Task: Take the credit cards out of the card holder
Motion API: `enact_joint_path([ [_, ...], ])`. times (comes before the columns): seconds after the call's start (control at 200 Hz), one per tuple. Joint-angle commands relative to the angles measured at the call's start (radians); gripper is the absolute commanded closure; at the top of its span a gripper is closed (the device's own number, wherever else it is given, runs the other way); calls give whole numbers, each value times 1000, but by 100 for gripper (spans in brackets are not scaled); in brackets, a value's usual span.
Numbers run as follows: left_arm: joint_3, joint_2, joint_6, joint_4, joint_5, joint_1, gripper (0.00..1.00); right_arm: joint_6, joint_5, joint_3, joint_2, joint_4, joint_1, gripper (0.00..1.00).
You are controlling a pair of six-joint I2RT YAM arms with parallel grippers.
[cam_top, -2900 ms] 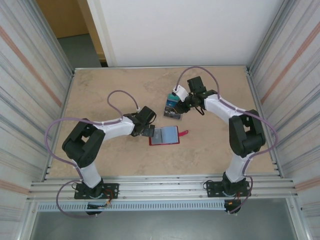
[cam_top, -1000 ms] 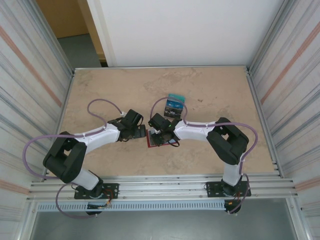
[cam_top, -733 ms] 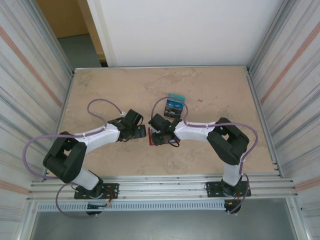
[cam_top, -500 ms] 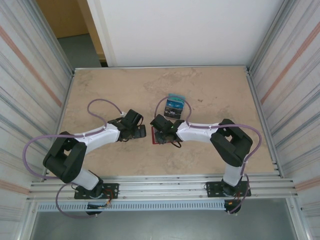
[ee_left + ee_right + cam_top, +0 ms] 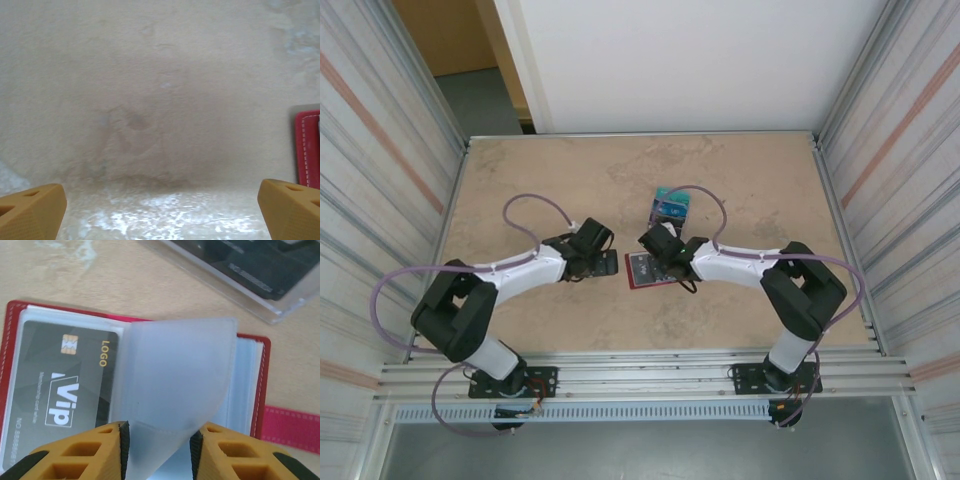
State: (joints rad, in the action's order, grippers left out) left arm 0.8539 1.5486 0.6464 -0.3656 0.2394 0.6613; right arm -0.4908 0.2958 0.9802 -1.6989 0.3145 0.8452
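Note:
The robot's right gripper has an empty clear pocket leaf loose between its open fingers, so it should let the leaf down and next grab the VIP credit card by its edge at the card holder's fold.
The red card holder lies open on the table's middle. In the right wrist view a dark grey credit card marked VIP sits in the left pocket of the card holder. A clear pocket leaf curls up loose between the pads of my right gripper, which are apart. Other credit cards, teal and dark, lie stacked just beyond; their dark top card shows in the right wrist view. My left gripper stands open just left of the holder, its fingers over bare table, with the holder's red edge at the right.
Corrugated metal walls close in both sides of the beige table. An aluminium rail runs along the near edge by the arm bases. The holder's pink snap tab sticks out to the right.
My right arm left the card stack, came down onto the card holder, then drew back to the right with a clear leaf lifted. My left gripper edged left, then slightly right.

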Motion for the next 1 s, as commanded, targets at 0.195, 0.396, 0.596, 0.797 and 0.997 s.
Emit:
enact_joint_path([
  [0.195,90,86,-42,-13,15,66,1,-63,-18,-78,99,-13,-39,62],
  [0.396,123,112,-47,-7,6,108,1,-68,9,-92,140,6,-62,58],
  [0.596,113,134,-16,-13,-2,109,1,-90,20,-113,182,60,-132,59],
  [0.797,102,153,-11,-1,0,109,1,-105,-57,-143,261,69,-215,59],
  [0.997,111,193,-11,4,1,109,1,-77,-209,-103,295,69,-214,60],
])
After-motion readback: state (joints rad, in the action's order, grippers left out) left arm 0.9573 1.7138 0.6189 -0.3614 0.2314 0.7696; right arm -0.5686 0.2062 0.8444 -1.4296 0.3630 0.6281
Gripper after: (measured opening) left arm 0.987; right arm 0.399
